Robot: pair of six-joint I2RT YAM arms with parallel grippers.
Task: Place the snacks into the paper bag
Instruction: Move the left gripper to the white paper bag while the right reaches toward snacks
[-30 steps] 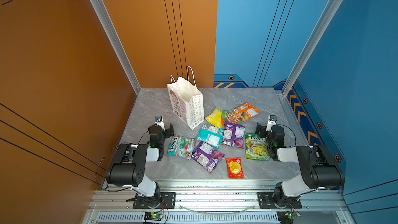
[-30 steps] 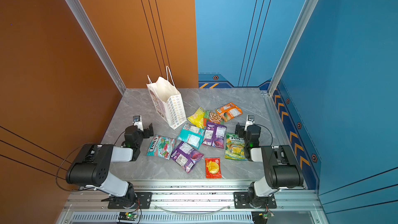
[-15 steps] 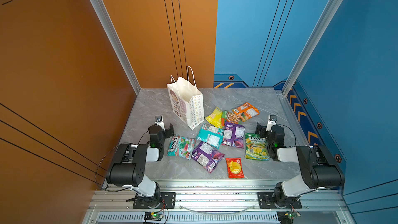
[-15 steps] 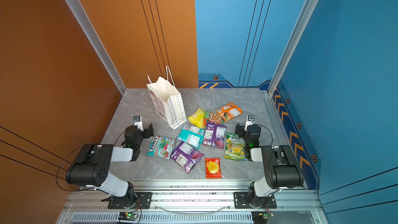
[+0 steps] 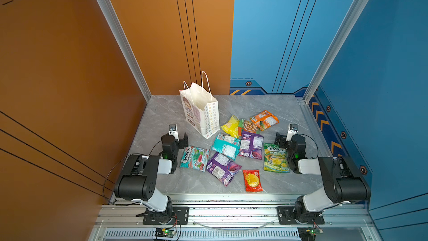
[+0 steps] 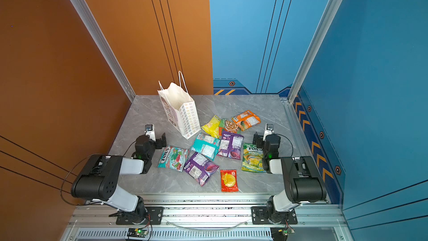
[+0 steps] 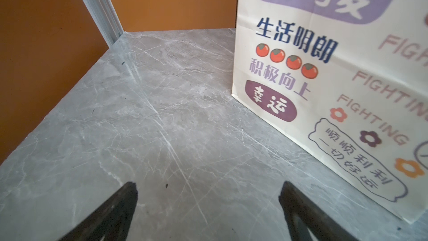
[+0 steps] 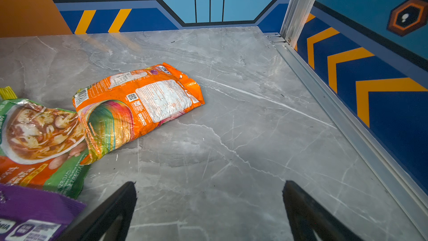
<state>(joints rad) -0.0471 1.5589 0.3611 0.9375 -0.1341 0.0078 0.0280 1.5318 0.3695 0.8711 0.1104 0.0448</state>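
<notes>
The paper bag stands crooked [image 5: 203, 115] behind the snacks, so my left gripper should take hold of the bag's near rim [image 5: 190, 100] and turn the bag straight before my right gripper picks up a snack.
The white paper bag [image 5: 200, 110] [image 6: 179, 110] stands upright and open at the back left, its printed side filling the upper right of the left wrist view [image 7: 324, 89]. Several snacks lie flat on the table to its right: yellow [image 5: 230, 126], orange [image 5: 264, 120] [image 8: 139, 103], teal [image 5: 225, 146], two purple ones [image 5: 251, 144] [image 5: 222, 168], green FOX'S [image 5: 275, 157], teal-red FOX'S [image 5: 194, 158] and red [image 5: 252, 180]. My left gripper [image 5: 177, 136] [image 7: 208, 191] rests low and open, left of the bag. My right gripper [image 5: 286, 136] [image 8: 209, 190] is open and empty, right of the pile.
Grey marble table [image 5: 254, 103] enclosed by orange walls on the left and blue walls on the right, with a metal rail [image 8: 335, 103] along the right edge. A green-orange soup packet [image 8: 39, 135] lies partly under the orange one.
</notes>
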